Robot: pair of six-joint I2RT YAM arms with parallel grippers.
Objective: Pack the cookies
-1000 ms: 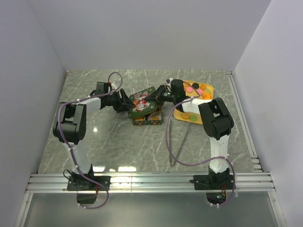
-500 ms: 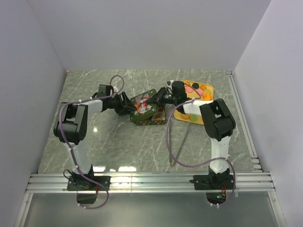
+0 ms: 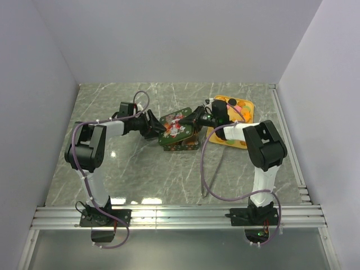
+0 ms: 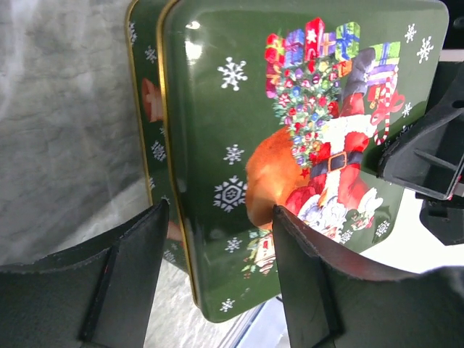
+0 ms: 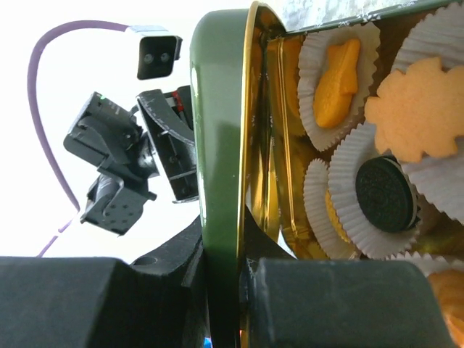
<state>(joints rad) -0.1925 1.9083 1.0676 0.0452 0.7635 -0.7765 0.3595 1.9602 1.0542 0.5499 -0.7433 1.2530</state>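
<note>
The Santa lid is facing up above the open tin, so the robot's right gripper should next open and let the lid's held rim drop towards the tin's edge.
A green Christmas tin stands mid-table with its Santa lid tilted over it. My right gripper is shut on the lid's rim, one finger outside and one inside. The right wrist view looks into the tin: a dark round cookie, an orange fish shape and a pale flower shape sit in white paper cups. My left gripper is open, its fingers straddling the lid's near corner. More round cookies, orange, pink and green, lie on a yellow tray.
The yellow tray sits just right of the tin, behind my right arm. The right arm's purple cable loops over the marble table in front of the tin. White walls close in the table on three sides.
The lid has shifted a little to the right along with the tin. The right wrist has drawn back to the right and the left gripper has moved right, keeping pace with the tin.
</note>
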